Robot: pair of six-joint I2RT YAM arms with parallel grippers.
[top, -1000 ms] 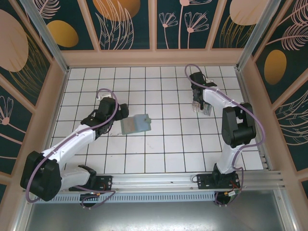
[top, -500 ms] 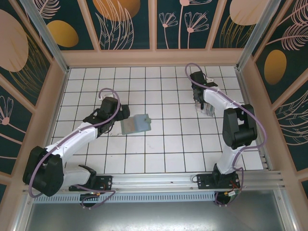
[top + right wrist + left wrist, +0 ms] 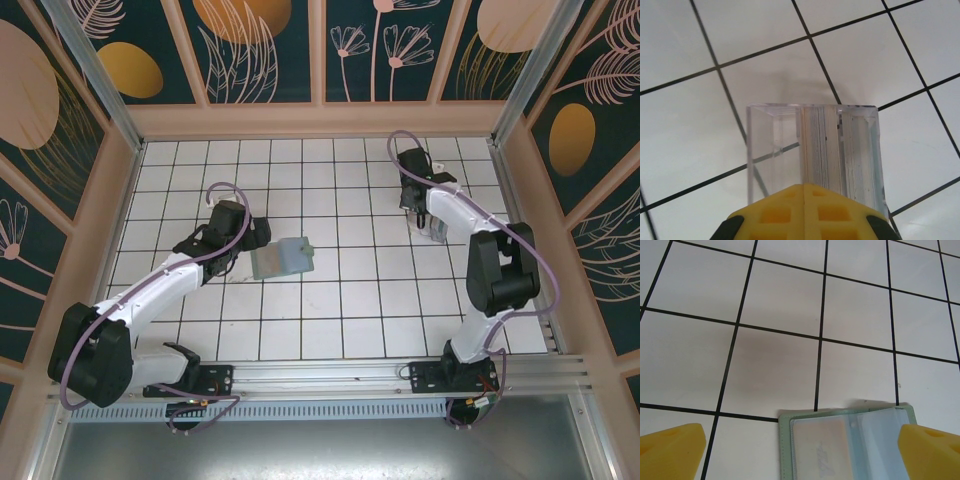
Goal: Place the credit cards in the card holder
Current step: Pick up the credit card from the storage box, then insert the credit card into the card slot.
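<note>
The card holder sits loose on the tiles, so my left gripper should grip the edge by the tan card before my right gripper pushes a card in.
The card holder is a sage-green pouch lying open on the white tiles, with clear sleeves inside. In the left wrist view the card holder has a pale tan card in its left sleeve. My left gripper is open, its yellow fingertips either side of the holder's near end and just above it. The credit cards stand on edge as a stack in a clear plastic stand. My right gripper is shut right above the stack's left edge. No card is visible between its fingers.
The clear stand sits on the tiles at the back right, under my right gripper. My left gripper is at the holder's left end. Wooden walls ring the tiled floor, and a metal rail runs along the near edge.
My right wrist has shifted slightly right and back over the clear stand. My left arm moved a little toward the holder a second ago and has held still since.
</note>
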